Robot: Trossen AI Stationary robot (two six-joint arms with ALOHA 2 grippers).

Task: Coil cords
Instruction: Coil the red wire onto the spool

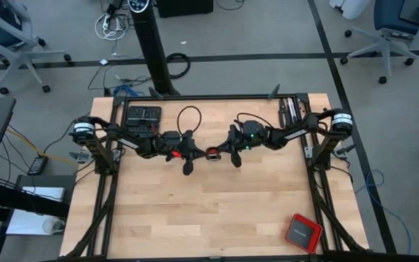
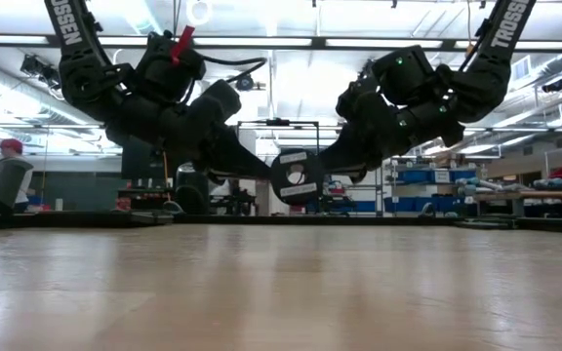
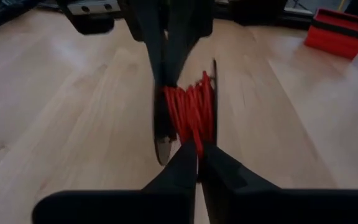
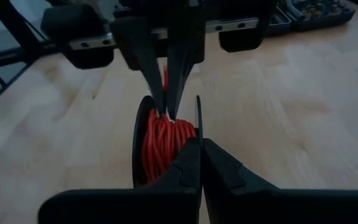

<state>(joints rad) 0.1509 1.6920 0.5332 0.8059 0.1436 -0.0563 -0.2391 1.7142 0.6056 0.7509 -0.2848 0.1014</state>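
Observation:
My left gripper is pinching the red cord's loose end close to the winding (image 4: 166, 138), and the cord's tip (image 4: 165, 77) sticks up past its fingers. It should open, move back and reach for that tip.
A thin red cord (image 3: 191, 109) is wound on a small black spool (image 2: 296, 174), which hangs in the air above the middle of the table. In the high view the spool (image 1: 213, 153) sits between both grippers. My left gripper (image 3: 197, 158) comes from the table's left and is shut on the red cord's loose end. My right gripper (image 4: 199, 155) comes from the right and is shut on the spool. In the low view a red tag (image 2: 181, 44) sticks up on the left arm. My left gripper pinches the red cord's loose end (image 3: 194, 140) between its two fingers, reaching in between the spool's two flanges, about level from the table's left. The spool is clear of the table, its axis level. My right gripper pinches the rim of one spool flange (image 4: 197, 121) between its two fingers, about level from the table's right. The flange stands edge-on to the fingers. The spool is lifted clear of the table.
A red square box with a dark top (image 1: 302, 231) lies near the table's front right corner. A black tool case (image 1: 144, 116) lies at the far left, and a rack of bits (image 1: 288, 110) at the far right. Bare wood (image 1: 209, 211) stretches in front of the grippers.

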